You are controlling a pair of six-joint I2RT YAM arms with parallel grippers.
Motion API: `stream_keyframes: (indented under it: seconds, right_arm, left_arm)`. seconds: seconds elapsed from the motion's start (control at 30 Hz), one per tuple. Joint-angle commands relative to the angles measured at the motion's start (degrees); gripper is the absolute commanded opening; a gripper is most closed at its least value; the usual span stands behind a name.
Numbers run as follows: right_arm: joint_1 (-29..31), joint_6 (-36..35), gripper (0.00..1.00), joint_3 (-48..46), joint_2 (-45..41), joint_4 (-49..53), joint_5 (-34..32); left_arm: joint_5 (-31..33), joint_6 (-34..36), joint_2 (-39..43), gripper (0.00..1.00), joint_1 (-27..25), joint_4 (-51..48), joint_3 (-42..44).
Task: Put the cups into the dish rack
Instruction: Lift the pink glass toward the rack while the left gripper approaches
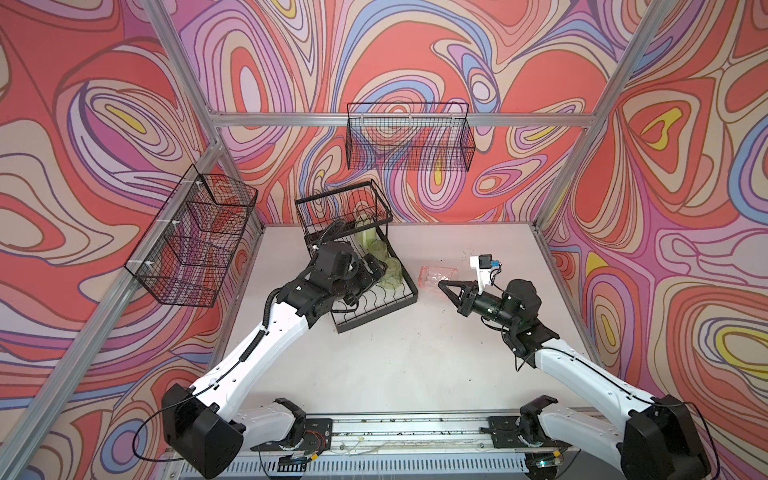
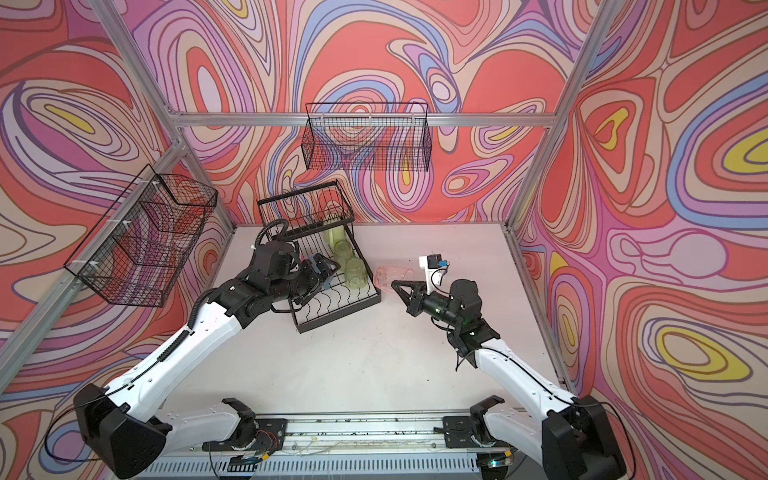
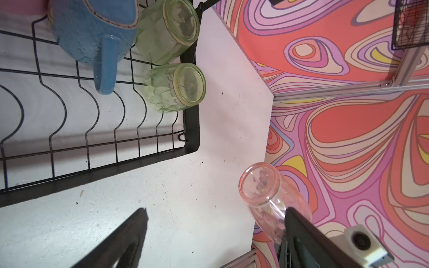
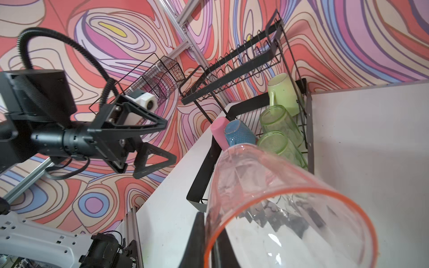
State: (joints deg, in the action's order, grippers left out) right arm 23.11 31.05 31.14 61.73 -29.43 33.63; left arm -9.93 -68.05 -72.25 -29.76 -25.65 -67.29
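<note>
I should first take the clear pink tumbler by its base (image 1: 423,276) with my left gripper, because my right gripper is holding it by the rim (image 1: 456,274) that must face down.
My right gripper (image 1: 441,284) (image 4: 210,222) is shut on the rim of the clear pink tumbler (image 1: 437,275) (image 3: 260,185), which lies sideways in the air just right of the dish rack (image 1: 374,320) (image 2: 337,322), base toward it. On the rack's lower tray stand two clear green tumblers (image 1: 392,272) (image 1: 378,249), upside down, and a yellow-green mug (image 1: 365,232). The right wrist view also shows a blue mug (image 4: 239,134) and an opaque pink tumbler (image 4: 219,132) there. Over the tray my left gripper (image 2: 324,270) (image 3: 214,210) hangs open with nothing between its fingers.
The rack's raised upper basket (image 1: 343,208) stands at its far end. Fine-mesh black baskets hang on the back wall (image 1: 409,137) and the left wall (image 1: 195,237). Aluminium frame posts border the white table (image 1: 415,353).
</note>
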Motion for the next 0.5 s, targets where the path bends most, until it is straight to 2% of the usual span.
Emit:
stream_keyframes:
  seconds: [0.0, 0.27, 0.47]
  right_arm:
    - [3.1, -2.5, 0.00, -0.9, 0.2, -7.7, -0.4]
    - [13.1, -12.9, 0.00, -0.7, -1.7, -1.8, -10.8]
    - [15.9, -13.0, 0.00, 0.6, -2.7, -1.2, -14.7]
  left_arm:
    - [0.9, -6.5, -0.1, 0.95, -0.6, 7.2, 0.8]
    - [-1.5, -19.8, 3.7, 0.96, -1.0, 23.1, 11.8]
    - [3.5, -25.3, 10.5, 0.98, -2.6, 18.0, 13.2]
